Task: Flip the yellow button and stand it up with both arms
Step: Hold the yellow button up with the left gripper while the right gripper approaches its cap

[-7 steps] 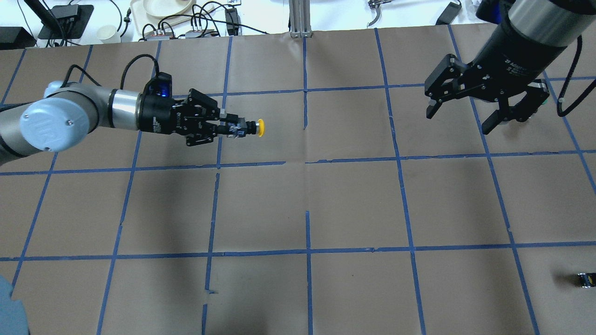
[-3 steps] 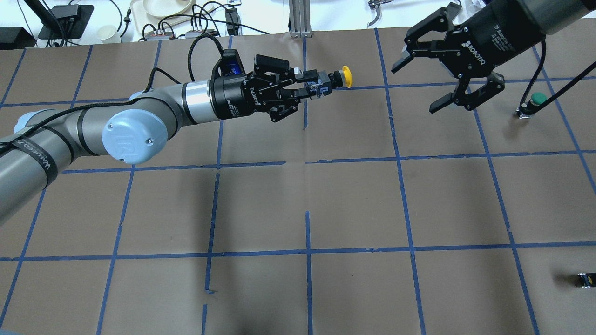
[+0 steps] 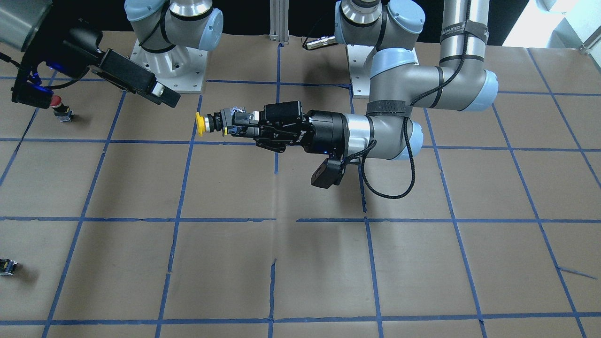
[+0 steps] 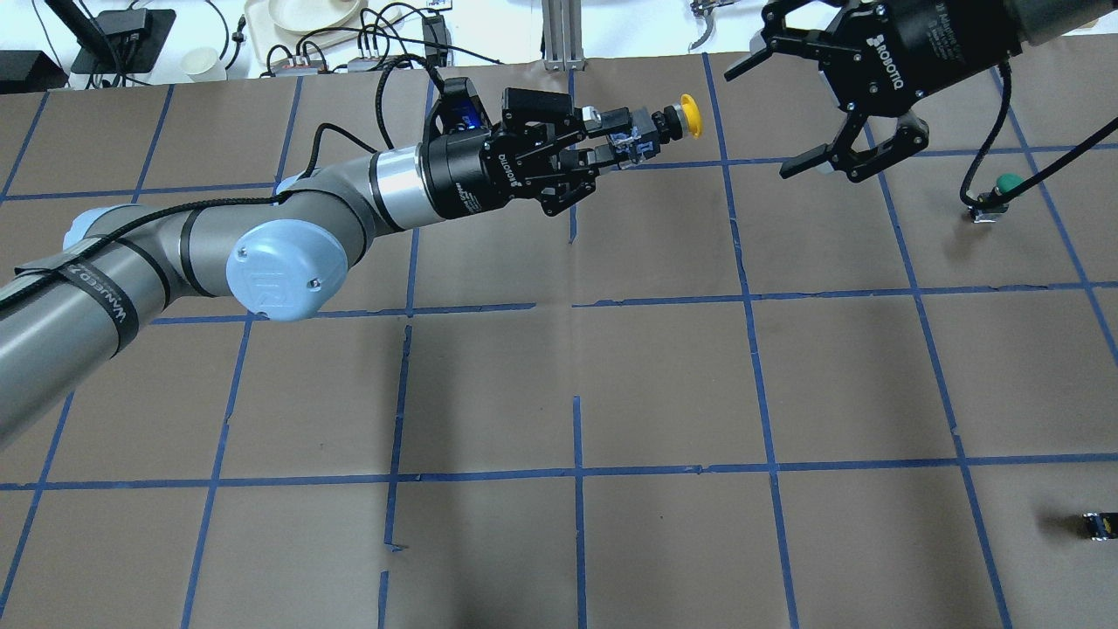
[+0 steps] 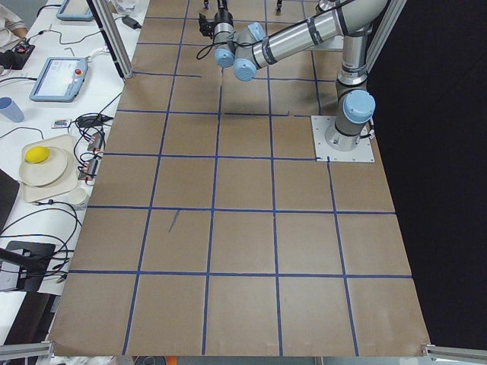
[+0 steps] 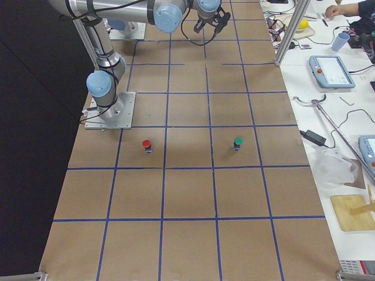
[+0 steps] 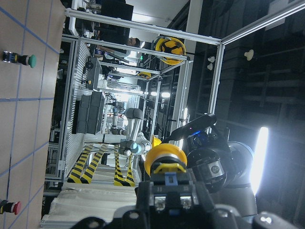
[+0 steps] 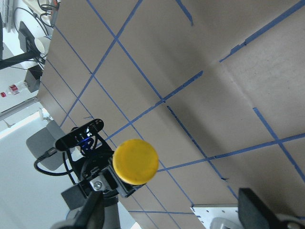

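I expect the body to follow stiffly when I carry the button by its cap, because the yellow cap [image 3: 200, 123] sticks straight out from the black-grey body [image 3: 234, 121].
The yellow button [image 4: 689, 115] is held in the air, lying sideways, with its yellow cap pointing towards my right arm. My left gripper [image 4: 625, 140] is shut on its black-grey body; it also shows in the front view [image 3: 233, 125], with the cap [image 3: 200, 124] at the tip. My right gripper [image 4: 769, 118] is open and empty, its jaws spread wide, a short gap to the right of the cap and facing it. The right wrist view looks straight at the cap [image 8: 136, 161]. The left wrist view shows the cap [image 7: 166, 157] with the right gripper behind it.
A green-capped button [image 4: 1007, 185] stands on the brown paper right of my right gripper. A red-capped button [image 3: 56, 101] stands under the right arm in the front view. A small dark part [image 4: 1099, 524] lies near the front right edge. Cables and dishes lie beyond the far edge.
My left arm has carried the yellow button from the left of the table up and right, to the far middle. My right gripper has risen and turned to face it, still open.
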### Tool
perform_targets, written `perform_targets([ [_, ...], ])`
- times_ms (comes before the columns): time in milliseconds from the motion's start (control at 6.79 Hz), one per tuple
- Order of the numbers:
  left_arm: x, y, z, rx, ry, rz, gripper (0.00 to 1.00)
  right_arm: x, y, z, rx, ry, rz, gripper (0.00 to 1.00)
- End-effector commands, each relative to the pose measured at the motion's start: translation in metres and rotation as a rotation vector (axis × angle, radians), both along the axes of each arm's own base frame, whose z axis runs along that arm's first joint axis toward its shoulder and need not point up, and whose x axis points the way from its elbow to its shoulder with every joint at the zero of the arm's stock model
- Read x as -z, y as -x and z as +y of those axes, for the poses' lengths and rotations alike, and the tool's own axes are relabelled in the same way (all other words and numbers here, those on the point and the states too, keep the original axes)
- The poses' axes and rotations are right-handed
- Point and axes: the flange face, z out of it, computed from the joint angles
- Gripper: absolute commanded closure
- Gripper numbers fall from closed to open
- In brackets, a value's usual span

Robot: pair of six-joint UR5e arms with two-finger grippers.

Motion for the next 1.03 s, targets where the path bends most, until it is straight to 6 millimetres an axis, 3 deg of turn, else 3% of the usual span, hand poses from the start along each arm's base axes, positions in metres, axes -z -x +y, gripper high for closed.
perform_targets([
  [0,-0.005,0.018,0.007,0.011,0.002,0.044,0.85,0.003,-0.001,-0.004,0.068,-0.051,-0.101,0.0],
  [147,-0.01,0.021,0.007,0.013,0.012,0.052,0.85,0.025,-0.001,-0.015,0.066,-0.095,-0.112,0.0],
  [295,-0.014,0.02,0.005,-0.005,0.014,0.084,0.85,0.031,-0.003,-0.017,0.064,-0.11,-0.113,0.01],
  [884,-0.011,0.021,0.007,-0.003,0.006,0.085,0.85,0.009,-0.006,-0.012,0.131,-0.147,-0.167,0.03],
])
